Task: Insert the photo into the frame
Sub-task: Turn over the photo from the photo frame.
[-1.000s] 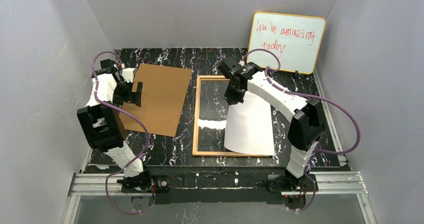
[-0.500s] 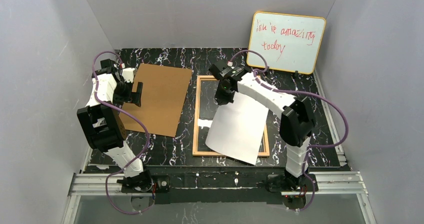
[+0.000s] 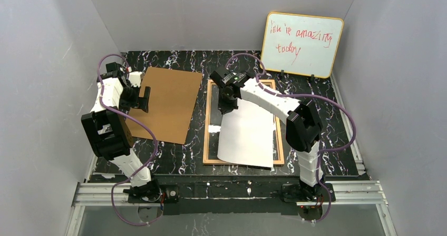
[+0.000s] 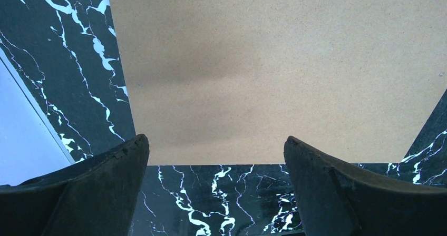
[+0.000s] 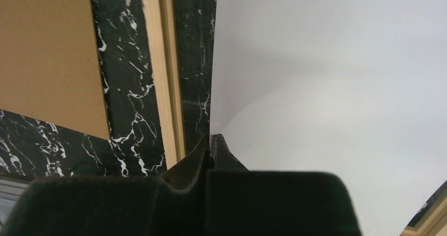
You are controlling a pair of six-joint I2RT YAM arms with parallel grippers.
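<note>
The robot's right gripper should turn the photo straight and shift it outward before it opens, because the photo lies crooked across the frame's front rail (image 3: 262,166).
The photo (image 3: 248,136) shows its plain white back and lies tilted over the frame (image 3: 207,121), a light-orange wooden rectangle flat on the table. Its near corner overlaps the frame's front rail. My right gripper (image 3: 225,104) is shut on the photo's left edge, inside the frame's far left part. In the right wrist view the photo (image 5: 337,88) fills the right side and the frame's left rail (image 5: 164,88) runs beside my pinched gripper (image 5: 211,140). The brown back panel (image 3: 167,101) lies left of the frame. My left gripper (image 3: 143,99) hovers open over its left edge (image 4: 274,62).
A whiteboard (image 3: 303,43) with red writing leans on the back wall at the far right. Grey walls close in the black marble table (image 3: 184,151) on three sides. The right arm's cable loops above the frame's far edge.
My right gripper has carried the photo's corner leftward and lowered it, so the photo now lies flatter over the frame. The left arm has not moved.
</note>
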